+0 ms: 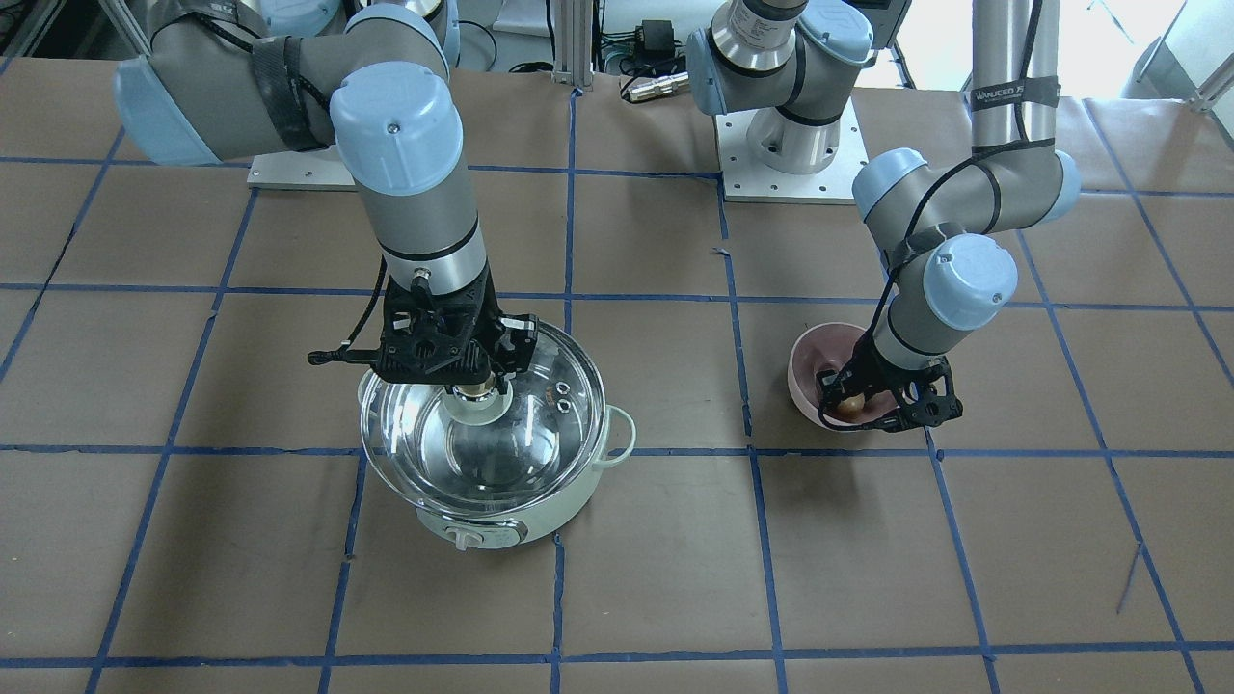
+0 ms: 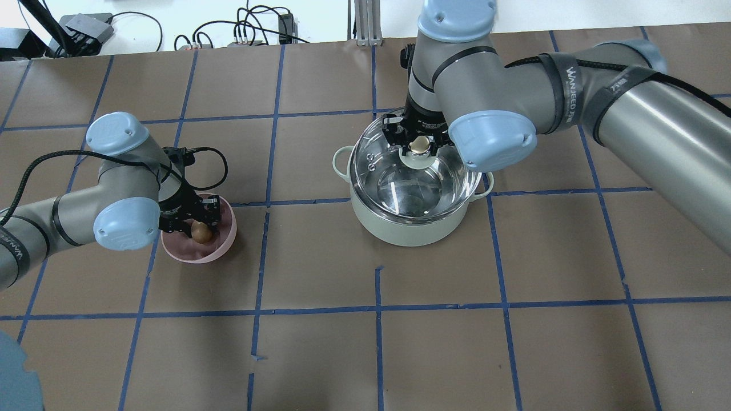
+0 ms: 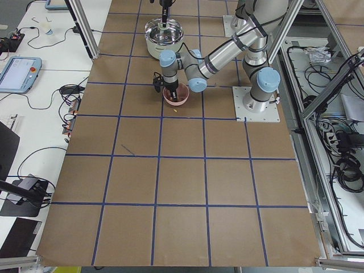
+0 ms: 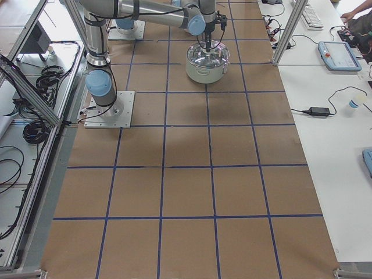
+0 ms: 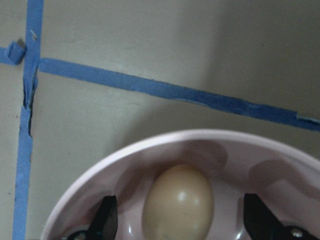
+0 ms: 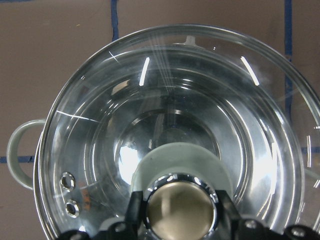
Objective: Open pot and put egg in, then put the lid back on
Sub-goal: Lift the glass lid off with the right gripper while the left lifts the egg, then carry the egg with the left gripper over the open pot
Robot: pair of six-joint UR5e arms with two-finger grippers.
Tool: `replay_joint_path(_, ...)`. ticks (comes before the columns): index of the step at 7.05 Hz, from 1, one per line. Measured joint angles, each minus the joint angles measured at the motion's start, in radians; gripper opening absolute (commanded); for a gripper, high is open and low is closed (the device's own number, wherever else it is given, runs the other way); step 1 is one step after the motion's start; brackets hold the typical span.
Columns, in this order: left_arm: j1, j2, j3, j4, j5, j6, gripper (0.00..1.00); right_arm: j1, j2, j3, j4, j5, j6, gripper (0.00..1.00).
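The brown egg (image 1: 850, 406) will come out alone when I lift, because both fingers are inside the pink bowl's rim (image 1: 803, 340). The bowl will stay behind, standing empty.
The mint-green pot (image 1: 578, 492) stands on the table. The glass lid (image 1: 545, 381) lies over its mouth, shifted a little off centre. My right gripper (image 2: 420, 145) is shut on the lid's beige knob (image 6: 180, 210), with a finger on each side of it. The lid's glass (image 6: 150, 100) shows the steel inside of the pot beneath. The brown egg (image 2: 201, 232) lies in a pink bowl (image 2: 228, 228). My left gripper (image 5: 180, 220) is down in the bowl, open, with its fingers (image 5: 107, 215) wide on either side of the egg (image 5: 177, 205) and not touching it.
Brown paper with a blue tape grid covers the table. The pot's loop handle (image 1: 622, 429) and front control knob (image 1: 468, 537) stick out. The two arm bases (image 1: 786, 145) stand at the robot's side of the table. Cables and electronics lie beyond the table edge.
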Motion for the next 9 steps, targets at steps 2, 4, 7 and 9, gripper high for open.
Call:
replay_joint_path(2, 0.0, 0.003, 0.001, 0.0, 0.001, 0.001, 0.03, -0.049, -0.033, -0.035, 0.048, 0.003, -0.007, 0.21)
replay_joint_path(4, 0.0, 0.006, 0.002, -0.001, 0.001, 0.002, 0.02, -0.125, -0.079, -0.048, 0.11, 0.018, -0.058, 0.22)
replay_joint_path(7, -0.001, 0.02, 0.01, -0.001, 0.002, 0.01, 0.02, -0.197, -0.145, -0.04, 0.223, 0.062, -0.134, 0.16)
replay_joint_path(9, -0.006, 0.041, 0.041, -0.021, 0.003, 0.013, 0.02, -0.228, -0.159, -0.037, 0.27, 0.083, -0.173, 0.15)
